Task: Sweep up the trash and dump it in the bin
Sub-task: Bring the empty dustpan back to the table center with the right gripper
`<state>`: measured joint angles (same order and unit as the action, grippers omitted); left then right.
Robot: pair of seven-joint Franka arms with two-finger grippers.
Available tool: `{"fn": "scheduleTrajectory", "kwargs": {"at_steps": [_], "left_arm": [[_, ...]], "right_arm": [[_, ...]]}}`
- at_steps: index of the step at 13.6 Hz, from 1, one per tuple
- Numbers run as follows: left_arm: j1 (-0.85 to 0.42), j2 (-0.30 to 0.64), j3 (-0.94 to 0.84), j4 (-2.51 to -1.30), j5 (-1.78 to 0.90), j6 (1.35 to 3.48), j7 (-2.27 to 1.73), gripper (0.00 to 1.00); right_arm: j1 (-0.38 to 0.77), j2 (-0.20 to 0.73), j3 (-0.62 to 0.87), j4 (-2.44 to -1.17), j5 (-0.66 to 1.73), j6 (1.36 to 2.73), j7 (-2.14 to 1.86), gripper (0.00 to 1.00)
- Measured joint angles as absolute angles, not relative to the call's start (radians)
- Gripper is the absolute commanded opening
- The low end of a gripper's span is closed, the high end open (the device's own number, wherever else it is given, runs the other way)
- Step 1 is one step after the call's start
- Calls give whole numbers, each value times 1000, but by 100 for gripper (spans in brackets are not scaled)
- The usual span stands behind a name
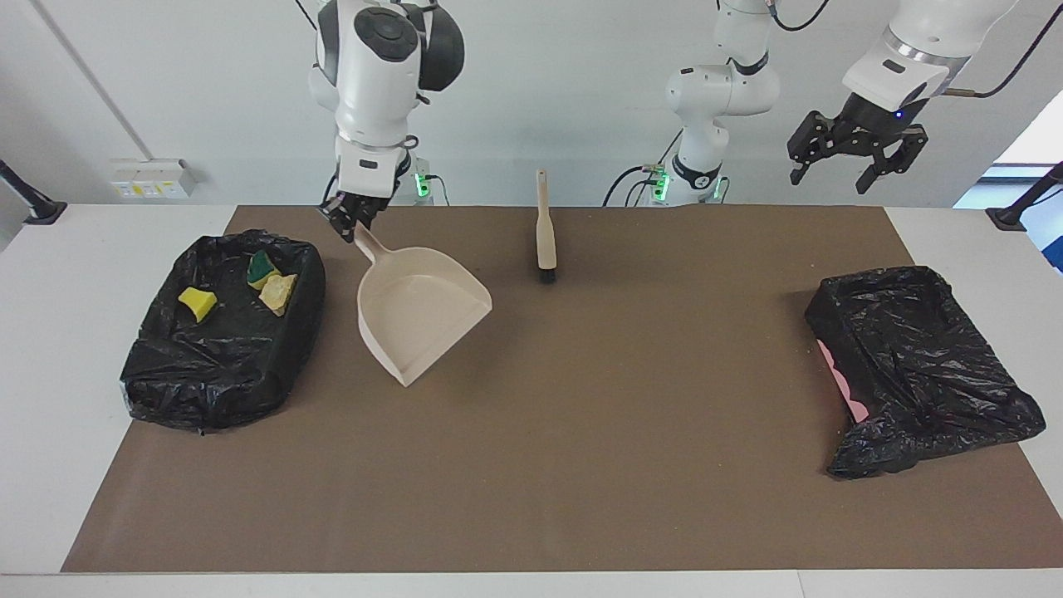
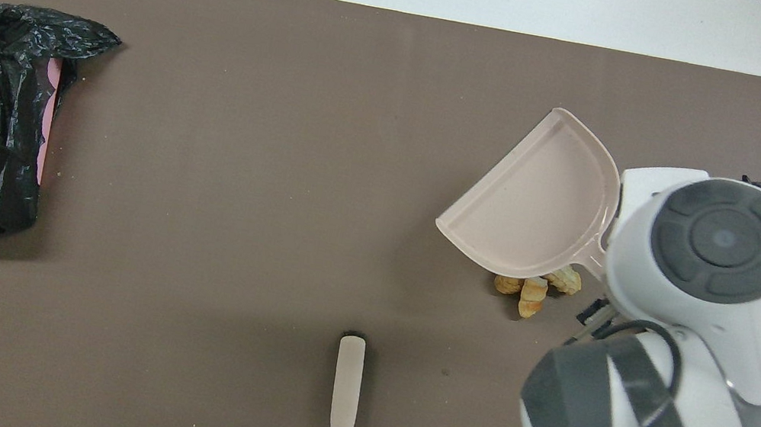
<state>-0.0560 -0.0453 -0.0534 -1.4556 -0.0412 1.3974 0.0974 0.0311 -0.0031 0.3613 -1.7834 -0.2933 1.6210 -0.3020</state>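
Note:
My right gripper is to carry the empty beige dustpan [image 2: 537,201] back to the table center, and trash swept in later should stay held inside because a raised rim [image 2: 612,164] curves around the dustpan's back.
My right gripper [image 1: 353,223] is shut on the handle of the beige dustpan [image 1: 419,320]. It holds the empty pan tilted over the loose trash pile. The pan hides that pile in the facing view. In the overhead view, tan lumps [image 2: 529,293] peek out from under the pan [image 2: 535,193]. The black-bagged bin [image 1: 208,374] at the right arm's end holds a yellow sponge piece [image 1: 198,303], a green-backed sponge [image 1: 262,267] and a tan lump [image 1: 278,292]. My left gripper [image 1: 855,162] is open and empty, raised over the left arm's end of the table.
The beige hand brush [image 1: 546,228] lies on the brown mat near the robots, about midway between the arms; it also shows in the overhead view [image 2: 344,401]. A second black-bagged bin [image 1: 913,365] with a pink patch sits at the left arm's end.

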Motion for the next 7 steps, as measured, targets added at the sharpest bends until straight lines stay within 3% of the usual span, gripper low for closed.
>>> {"fn": "scheduleTrajectory", "kwargs": {"at_steps": [3, 7], "left_arm": [[-57, -45, -60, -1456, -41, 1393, 97, 100], [-57, -49, -64, -1456, -41, 1378, 97, 100]], "right_arm": [[123, 169, 362, -1652, -230, 1655, 48, 0], [165, 319, 361, -1538, -103, 1797, 360, 0]]}}
